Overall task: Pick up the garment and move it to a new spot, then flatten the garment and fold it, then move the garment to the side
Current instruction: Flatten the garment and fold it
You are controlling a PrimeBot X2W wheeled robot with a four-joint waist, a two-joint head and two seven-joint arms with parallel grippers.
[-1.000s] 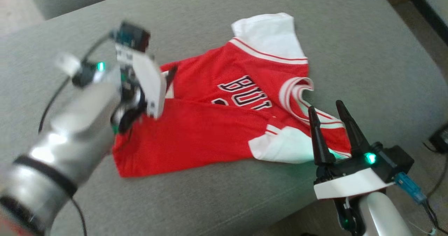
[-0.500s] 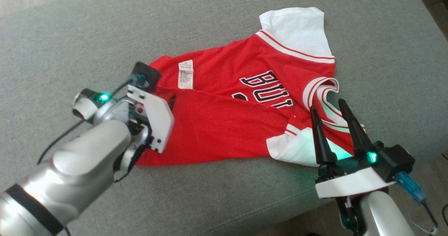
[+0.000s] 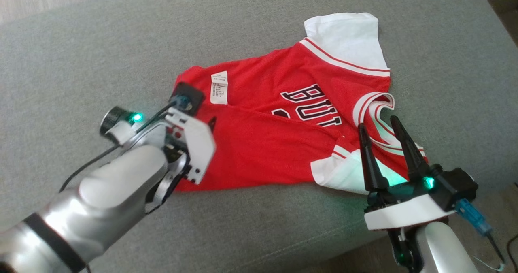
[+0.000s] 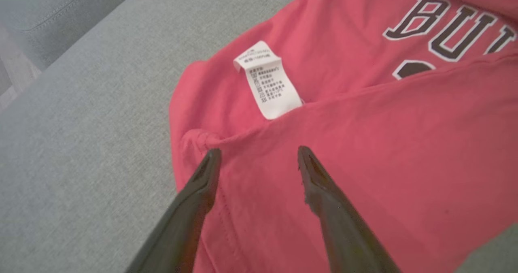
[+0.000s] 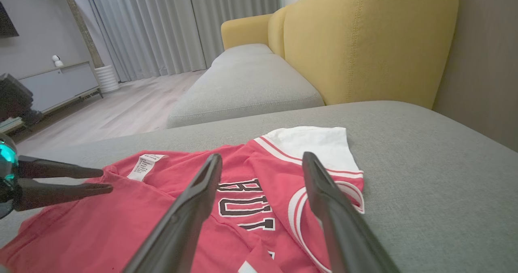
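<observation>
A dark curve (image 3: 280, 113) shows from under the folded flap of the red jersey (image 3: 274, 144), so a large dark number should be hidden under it.
The garment (image 3: 259, 151) is a red jersey with white sleeves and dark lettering, lying partly folded over itself on a grey sofa cushion (image 3: 81, 54). A white care label (image 3: 219, 87) shows near its left end. My left gripper (image 3: 211, 123) hovers over that left end, its fingers mostly hidden behind the wrist housing. In the left wrist view the left gripper (image 4: 258, 151) stands open just above the red fabric (image 4: 384, 143), below the label (image 4: 269, 80). My right gripper (image 3: 378, 125) is open above the near white sleeve (image 3: 340, 173) and collar. The right wrist view shows the right gripper (image 5: 262, 156) open over the jersey (image 5: 121, 220), with the left gripper (image 5: 106, 180) at the far left.
The cushion's front edge (image 3: 283, 240) runs just before my right wrist. A yellow sofa back (image 5: 364, 42) and a second grey seat (image 5: 243, 82) stand beyond the jersey. Wooden floor (image 5: 121, 111), curtains and a low cabinet (image 5: 60, 82) lie further off.
The head camera has shifted. My left gripper has come down from near the jersey's far left corner toward the folded edge below the label. The right gripper has held still, open.
</observation>
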